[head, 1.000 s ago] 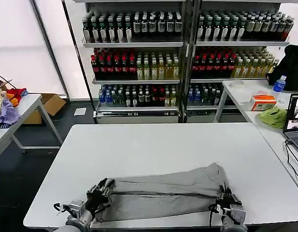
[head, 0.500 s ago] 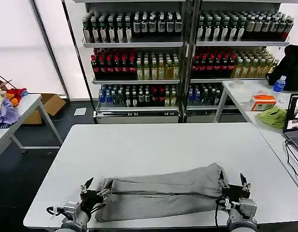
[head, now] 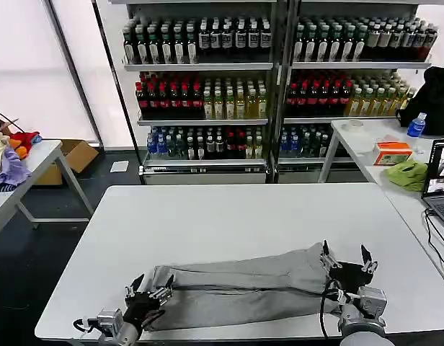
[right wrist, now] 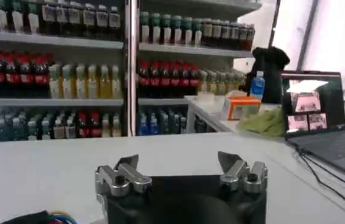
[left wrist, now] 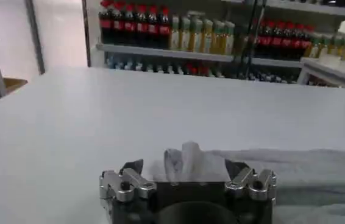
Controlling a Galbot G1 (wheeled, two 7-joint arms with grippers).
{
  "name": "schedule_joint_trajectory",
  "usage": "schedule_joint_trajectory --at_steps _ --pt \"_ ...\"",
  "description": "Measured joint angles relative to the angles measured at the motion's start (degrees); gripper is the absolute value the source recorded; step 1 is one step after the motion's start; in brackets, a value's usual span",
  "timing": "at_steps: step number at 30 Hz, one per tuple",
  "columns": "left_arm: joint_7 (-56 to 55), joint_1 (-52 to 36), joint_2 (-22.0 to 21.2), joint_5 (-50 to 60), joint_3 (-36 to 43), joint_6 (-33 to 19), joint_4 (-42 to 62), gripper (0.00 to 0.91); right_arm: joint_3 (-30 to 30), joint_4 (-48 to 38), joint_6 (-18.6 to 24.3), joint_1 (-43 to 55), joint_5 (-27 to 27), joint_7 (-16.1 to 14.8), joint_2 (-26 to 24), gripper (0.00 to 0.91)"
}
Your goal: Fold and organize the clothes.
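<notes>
The light grey shirt's plain folded sides (head: 236,308) come together along a lengthwise gap (head: 229,290) on top, so I should expect the shirt's printed front to be hidden underneath.
A light grey shirt (head: 243,285), folded into a long narrow band, lies along the near edge of the white table (head: 229,216). My left gripper (head: 146,292) stands open at the band's left end, its fingers either side of the bunched cloth end (left wrist: 188,159); in its wrist view the left gripper (left wrist: 184,170) holds nothing. My right gripper (head: 346,261) stands open just off the band's right end, raised a little. The right wrist view shows the right gripper (right wrist: 177,163) with only bare tabletop between its fingers.
Drink shelves (head: 207,94) fill the back wall. A side table on the right carries a laptop (head: 442,173), a lime-green cloth (head: 408,174) and an orange box (head: 392,152). A left side table holds coloured fabrics (head: 6,155). The far half of the white table is bare.
Both grippers were shut on the band's ends a second ago and have let go and opened. The left one drew back slightly; the right one lifted and shifted farther off.
</notes>
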Motion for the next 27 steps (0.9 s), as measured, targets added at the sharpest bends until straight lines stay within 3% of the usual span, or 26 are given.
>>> schedule_joint_trajectory --at_steps 2,3,6,7,8,9,27 --pt "-0.10 -0.09 -0.11 -0.42 -0.22 0.06 0.31 0.736 0.01 0.16 0.05 0.13 -0.01 0.00 -0.02 0.907" --pt "-0.11 -0.08 -0.09 -0.53 -0.29 0.05 0.53 0.574 0.03 0.22 0.08 0.17 -0.01 0.02 -0.02 0.907" --pt "0.01 0.12 -0.15 -0.81 -0.31 0.05 1.18 0.524 0.15 0.47 0.08 0.31 -0.01 0.03 -0.13 0.907" --pt "0.05 0.23 -0.24 -0.90 -0.25 0.09 1.33 0.433 0.24 0.55 0.08 0.38 0.00 0.03 -0.16 0.907" --pt "0.06 0.29 -0.31 -0.93 -0.17 0.17 1.45 0.282 0.32 0.57 0.08 0.44 0.02 0.03 -0.19 0.907" --pt "0.07 0.27 -0.40 -0.93 -0.10 0.20 1.58 0.010 0.36 0.61 0.08 0.49 0.03 0.03 -0.20 0.907" --pt "3.29 1.73 -0.82 0.26 0.59 -1.00 1.42 0.000 0.48 0.47 -0.56 2.37 0.14 0.32 -0.46 0.907"
